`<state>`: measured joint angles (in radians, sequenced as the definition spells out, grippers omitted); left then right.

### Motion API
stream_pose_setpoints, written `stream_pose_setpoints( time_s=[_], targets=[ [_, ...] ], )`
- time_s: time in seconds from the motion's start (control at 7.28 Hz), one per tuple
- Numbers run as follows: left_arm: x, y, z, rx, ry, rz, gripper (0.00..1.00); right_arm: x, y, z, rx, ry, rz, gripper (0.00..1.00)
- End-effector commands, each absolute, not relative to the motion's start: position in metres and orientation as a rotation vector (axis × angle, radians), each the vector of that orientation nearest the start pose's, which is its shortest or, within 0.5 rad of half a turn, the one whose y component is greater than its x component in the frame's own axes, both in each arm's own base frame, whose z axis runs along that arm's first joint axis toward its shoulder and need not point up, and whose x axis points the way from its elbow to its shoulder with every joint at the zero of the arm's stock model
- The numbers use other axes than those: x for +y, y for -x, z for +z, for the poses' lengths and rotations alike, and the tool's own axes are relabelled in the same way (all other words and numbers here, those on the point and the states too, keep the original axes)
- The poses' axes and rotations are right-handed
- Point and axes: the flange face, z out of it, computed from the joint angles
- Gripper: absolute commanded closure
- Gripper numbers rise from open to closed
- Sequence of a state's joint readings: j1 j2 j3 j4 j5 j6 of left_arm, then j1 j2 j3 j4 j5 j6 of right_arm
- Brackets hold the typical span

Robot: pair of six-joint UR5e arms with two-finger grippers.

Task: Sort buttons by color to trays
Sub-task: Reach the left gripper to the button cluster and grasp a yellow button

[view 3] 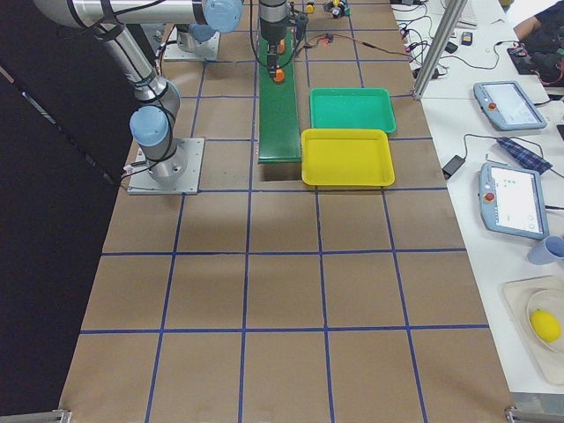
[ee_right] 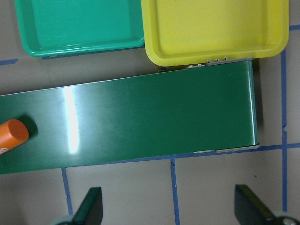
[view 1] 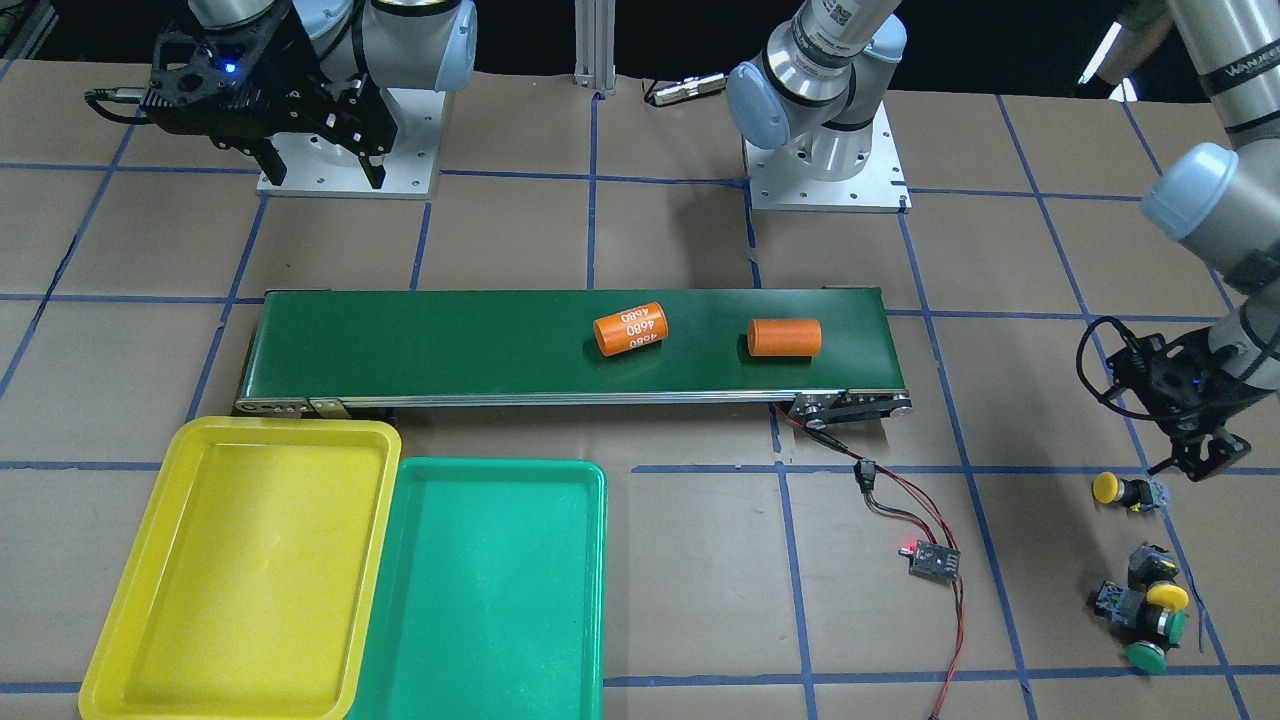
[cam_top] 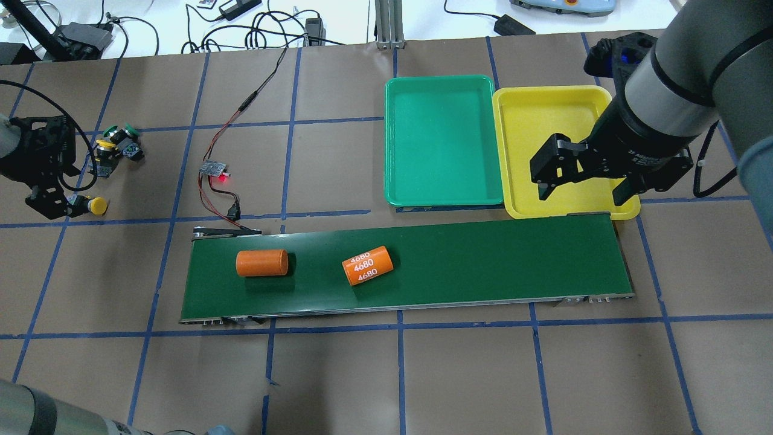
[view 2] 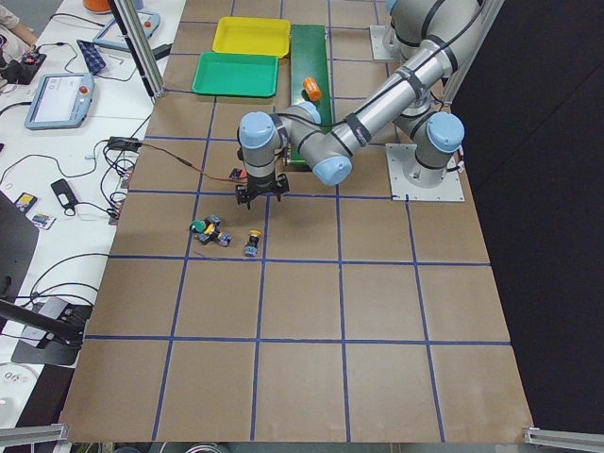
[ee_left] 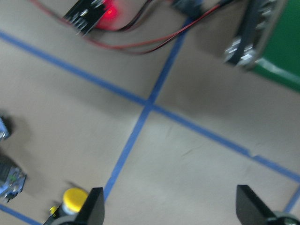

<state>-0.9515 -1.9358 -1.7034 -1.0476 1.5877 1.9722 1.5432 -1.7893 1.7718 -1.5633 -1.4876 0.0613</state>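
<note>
My gripper will set the yellow button (view 1: 1118, 490) on the conveyor belt, and the button will ride along there, because wires run from the lit circuit board (view 1: 932, 560) to the conveyor belt.
One yellow button (view 1: 1120, 490) lies on its side, apart from a cluster of buttons (view 1: 1145, 610) with yellow and green caps. My left gripper (view 1: 1200, 462) hangs open just above the table beside the lone button. In the left wrist view that yellow button (ee_left: 72, 199) sits at the outer side of one finger (ee_left: 93, 208), and the gap of the left gripper (ee_left: 171, 208) holds nothing. The yellow tray (cam_top: 555, 121) and green tray (cam_top: 444, 139) lie side by side, both without buttons. My right gripper (cam_top: 583, 187) hovers open high above the belt.
A dark green conveyor belt (cam_top: 483, 260) crosses the middle and carries two orange cylinders, one plain (cam_top: 261, 263) and one marked 4680 (cam_top: 367, 264). A small circuit board (cam_top: 214, 169) with a red light and its red and black wires lie between the buttons and the belt.
</note>
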Motion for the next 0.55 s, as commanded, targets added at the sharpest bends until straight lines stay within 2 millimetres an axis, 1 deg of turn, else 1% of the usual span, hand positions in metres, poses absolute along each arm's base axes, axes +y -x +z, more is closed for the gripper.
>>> stream_pose_setpoints(
  time_s=[0.0, 0.14, 0.27, 0.41],
  targets=[
    [-0.593, -0.284, 0.232, 2.122, -2.306, 0.025, 0.00, -0.402, -0.131, 0.484, 3.052, -0.150, 0.007, 0.00],
    [-0.593, -0.300, 0.210, 2.137, -2.319, 0.031, 0.00, -0.402, -0.130, 0.484, 3.055, -0.150, 0.005, 0.00],
    [-0.598, -0.305, 0.194, 2.120, -2.303, 0.027, 0.00, -0.403, -0.127, 0.484, 3.079, -0.151, 0.002, 0.00],
    [-0.600, -0.310, 0.180, 2.120, -2.296, 0.029, 0.00, -0.402, -0.120, 0.483, 3.152, -0.133, 0.002, 0.00]
  ],
)
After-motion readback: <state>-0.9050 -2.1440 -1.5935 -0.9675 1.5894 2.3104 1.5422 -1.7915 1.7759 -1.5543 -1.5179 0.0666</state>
